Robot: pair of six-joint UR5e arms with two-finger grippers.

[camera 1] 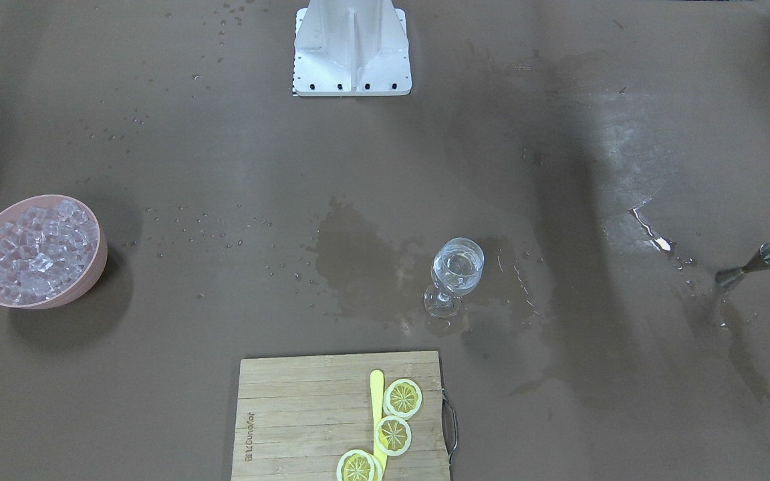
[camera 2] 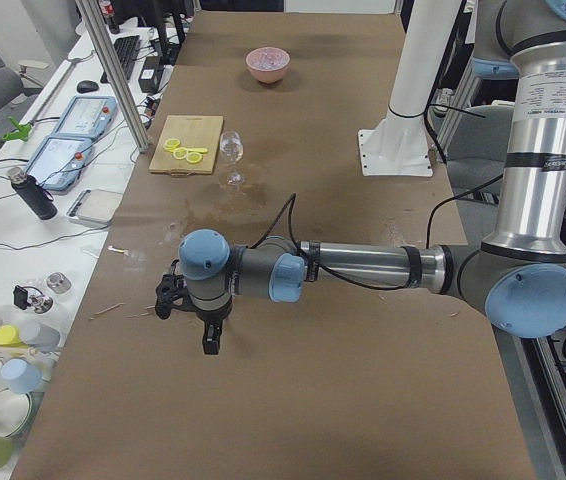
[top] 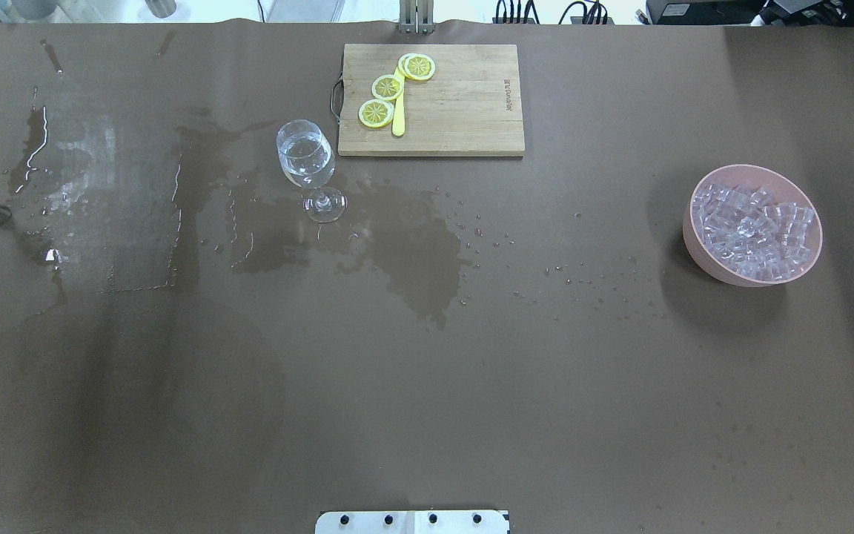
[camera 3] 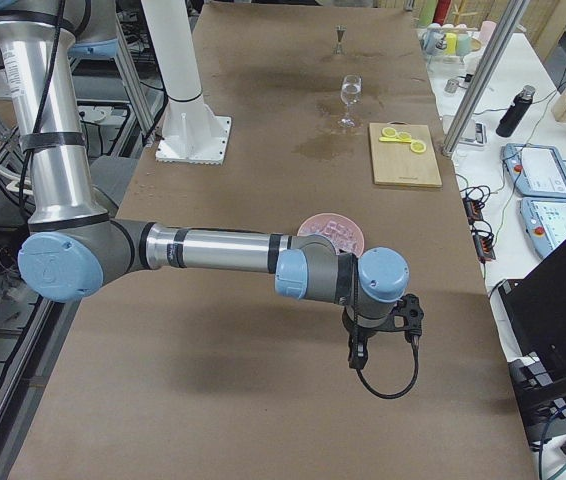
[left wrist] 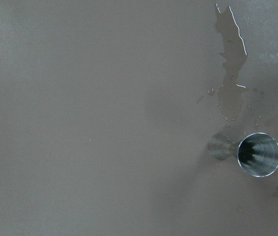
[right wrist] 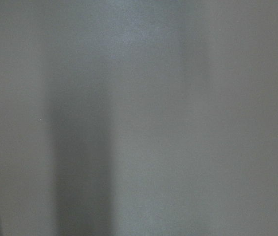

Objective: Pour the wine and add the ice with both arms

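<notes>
My left gripper is pointing straight down near the upright steel jigger. Next, I pull the gripper back, tip it level and come at the jigger's side (camera 1: 748, 270) before pouring.
A clear stemmed glass (camera 1: 455, 274) (top: 307, 167) stands upright on the brown table, partly filled with clear liquid (top: 305, 157). The ice (camera 1: 36, 250) (top: 755, 230) fills a pink bowl (top: 723, 274). A steel jigger (camera 1: 752, 266) (left wrist: 249, 153) stands upright far to the robot's left. My left arm (camera 2: 363, 265) holds its gripper (camera 2: 209, 340) above the table, near the jigger. My right arm (camera 3: 213, 250) holds its gripper (camera 3: 355, 355) over bare table beside the bowl (camera 3: 331, 230). I cannot tell whether either gripper is open or shut.
A wooden cutting board (camera 1: 291, 414) (top: 464, 96) with lemon slices (camera 1: 402, 399) and a yellow stick lies on the far side of the glass. Wet patches (top: 412, 245) spread around the glass and toward the jigger. The white base plate (camera 1: 351, 47) stands at the robot's edge.
</notes>
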